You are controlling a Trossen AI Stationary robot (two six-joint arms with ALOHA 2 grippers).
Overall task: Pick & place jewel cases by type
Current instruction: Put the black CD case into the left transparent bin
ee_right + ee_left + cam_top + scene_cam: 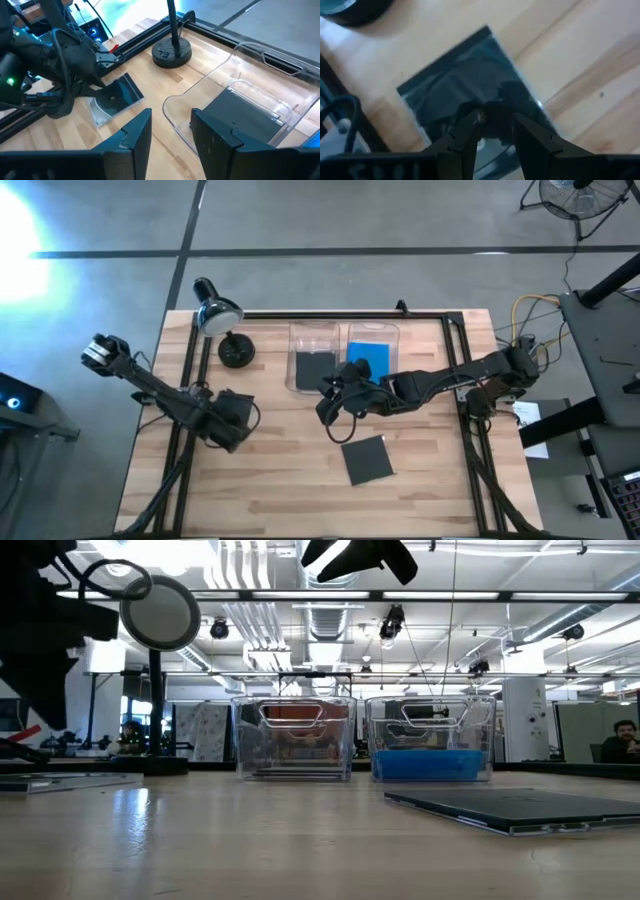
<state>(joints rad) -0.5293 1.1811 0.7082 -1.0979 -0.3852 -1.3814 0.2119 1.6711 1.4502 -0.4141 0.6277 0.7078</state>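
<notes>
My left gripper is above the flat dark case's middle. It should move back to an edge while my right gripper comes to the opposite edge.
A dark jewel case (465,75) lies flat on the table near its left side, also seen in the right wrist view (117,95). My left gripper (495,125) is open and points down over that case's middle. My right gripper (327,408) is open, holds nothing and hovers above the table just in front of the left clear bin (315,335). That bin holds a dark case (315,367). The right clear bin (372,332) holds a blue case (370,358). Another dark case (367,460) lies flat toward the near edge. My left gripper has its fingers (470,132) low over the dark case, one on either side of the case's centre. They do not touch it.
A desk lamp stands at the far left, its head (215,310) over the table and its round base (236,352) beside the left bin. Black rails (455,350) run along the table's left, right and far sides. Bare wood lies between the arms and the near edge.
</notes>
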